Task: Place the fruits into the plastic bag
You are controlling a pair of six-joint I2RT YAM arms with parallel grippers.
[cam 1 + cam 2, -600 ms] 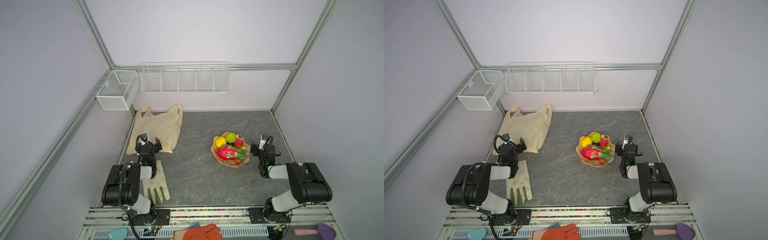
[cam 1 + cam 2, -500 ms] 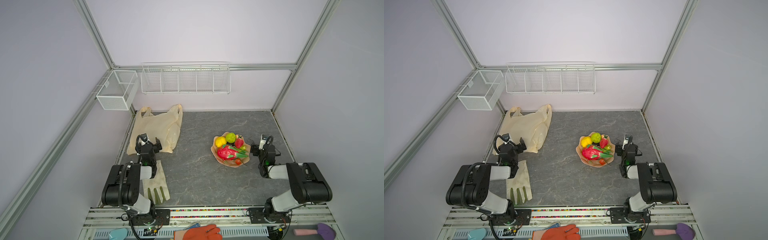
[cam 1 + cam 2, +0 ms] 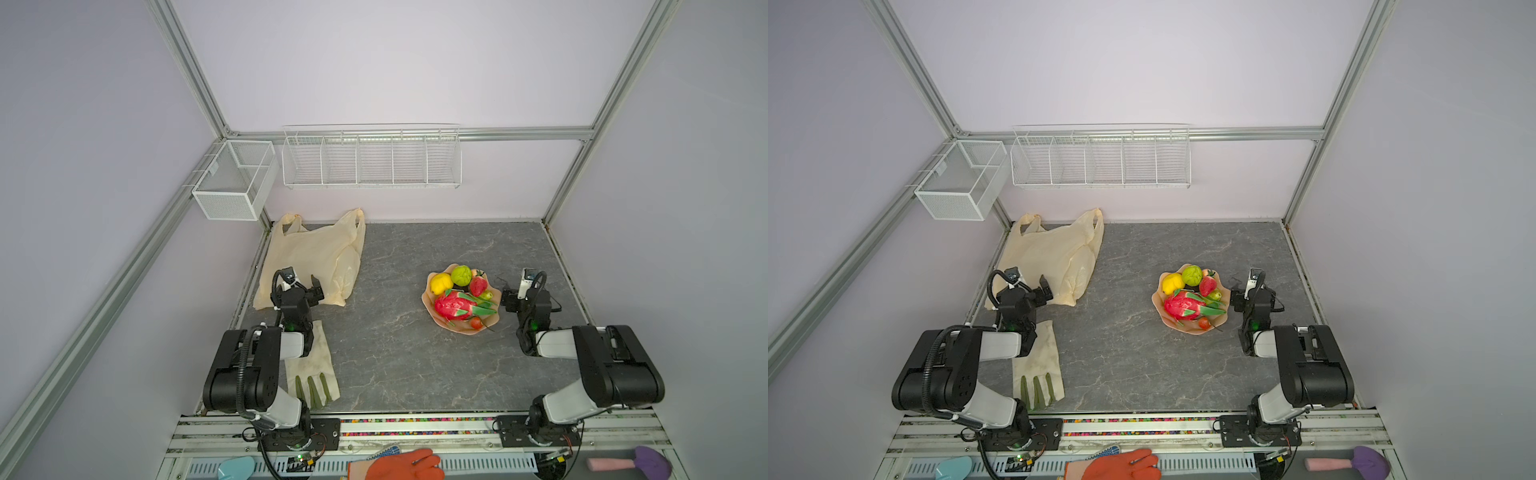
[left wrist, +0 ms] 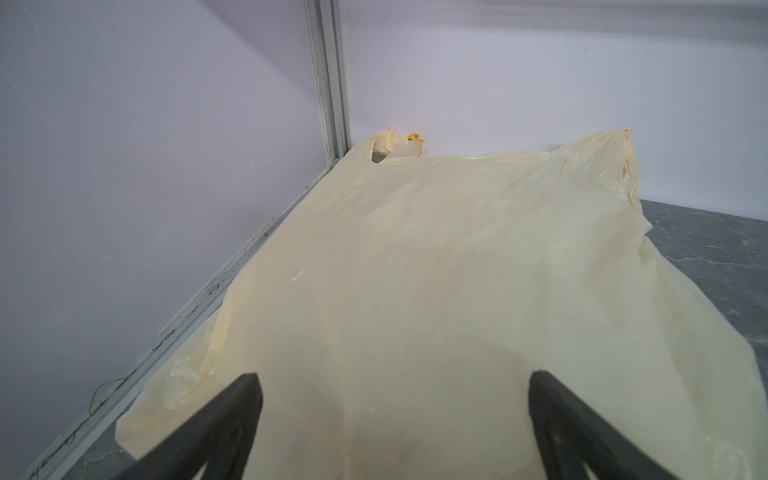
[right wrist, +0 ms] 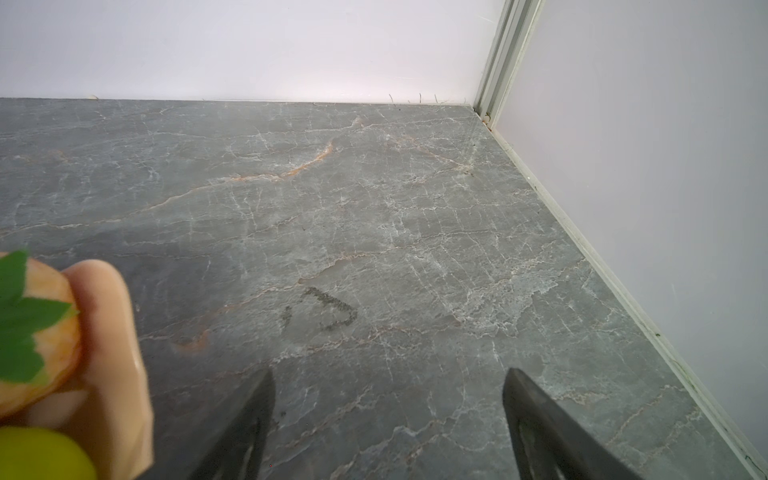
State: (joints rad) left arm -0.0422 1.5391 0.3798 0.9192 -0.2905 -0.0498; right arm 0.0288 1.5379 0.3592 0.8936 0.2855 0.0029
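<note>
The plastic bag's handles [image 3: 353,220] are by the back wall, far away from my right gripper, so my left gripper should pull the bag by its side [image 3: 345,257] towards the plate.
The fruits lie heaped on a peach plate [image 3: 432,309] [image 3: 1160,309]: a red dragon fruit [image 3: 455,305] [image 3: 1183,306], lemon [image 3: 440,283], lime [image 3: 461,275], strawberry [image 3: 478,286] and small pieces. The cream plastic bag [image 3: 316,253] [image 3: 1050,253] [image 4: 457,270] lies flat at the back left with its handles towards the wall. My left gripper [image 3: 303,287] [image 4: 392,380] is open just above the bag's near end, holding nothing. My right gripper [image 3: 519,294] [image 5: 388,376] is open over bare tabletop, right of the plate, whose rim [image 5: 112,332] shows beside it.
A cream glove with green fingertips [image 3: 313,365] lies under the left arm. Wire baskets [image 3: 370,158] [image 3: 235,178] hang on the back and left walls. Side walls stand close to both grippers. An orange glove [image 3: 395,465] lies beyond the front rail.
</note>
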